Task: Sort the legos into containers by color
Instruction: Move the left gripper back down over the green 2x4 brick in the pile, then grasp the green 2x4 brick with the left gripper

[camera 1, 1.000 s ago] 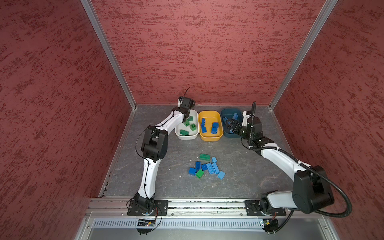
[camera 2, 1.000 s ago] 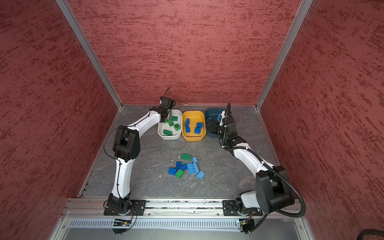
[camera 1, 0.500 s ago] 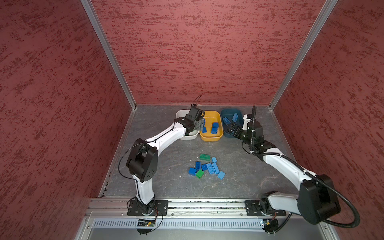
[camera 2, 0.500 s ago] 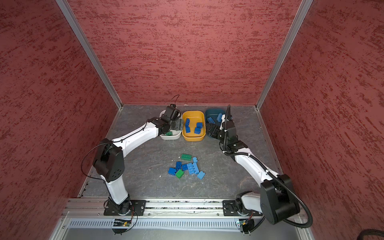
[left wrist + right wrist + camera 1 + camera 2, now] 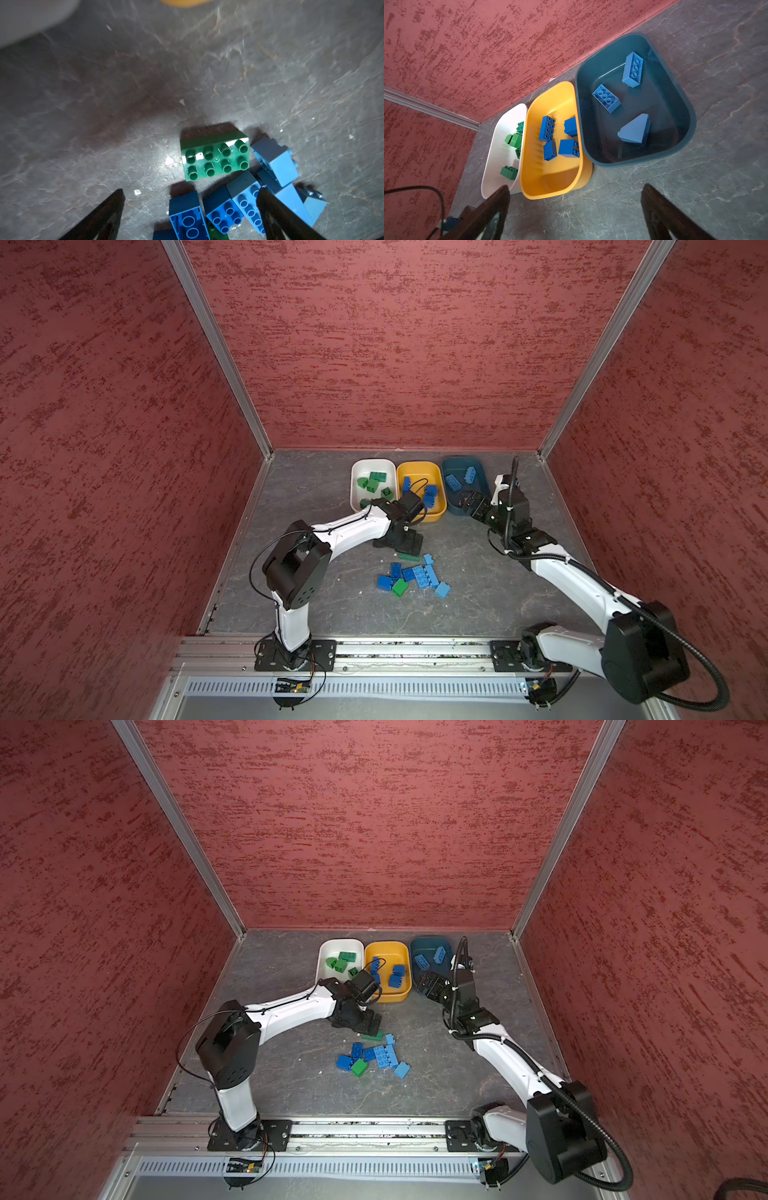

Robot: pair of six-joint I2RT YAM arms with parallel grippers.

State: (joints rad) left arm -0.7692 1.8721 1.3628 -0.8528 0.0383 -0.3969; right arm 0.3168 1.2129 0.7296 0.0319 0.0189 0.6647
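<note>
My left gripper's open fingers have the green brick [image 5: 216, 158] lying lengthwise across them, with both its ends inside their spread. I go on down until the fingers are on either side of that brick [image 5: 409, 556].
Loose legos [image 5: 415, 576] [image 5: 376, 1056], blue, light blue and green, lie heaped mid-floor. My left gripper [image 5: 409, 549] [image 5: 370, 1027] hangs open over the heap's far edge, nothing between its fingers. The left wrist view shows the left gripper [image 5: 191, 193] just short of a flat green brick [image 5: 215, 159]. At the back stand the containers: white [image 5: 358, 472] with green bricks, yellow [image 5: 417, 466] with dark blue ones, teal [image 5: 457, 462] with light blue ones. My right gripper [image 5: 469, 504] [image 5: 575, 189] is open and empty at the teal tub's [image 5: 675, 104] near rim.
Red textured walls close in three sides, with metal posts in the back corners. An aluminium rail [image 5: 374, 649] carrying both arm bases runs along the front. The left arm's elbow [image 5: 297, 568] sticks out over the left half of the floor.
My left gripper opened over the white tub, then swung forward and down to the heap. The right gripper drew back slightly from over the teal tub, still open.
</note>
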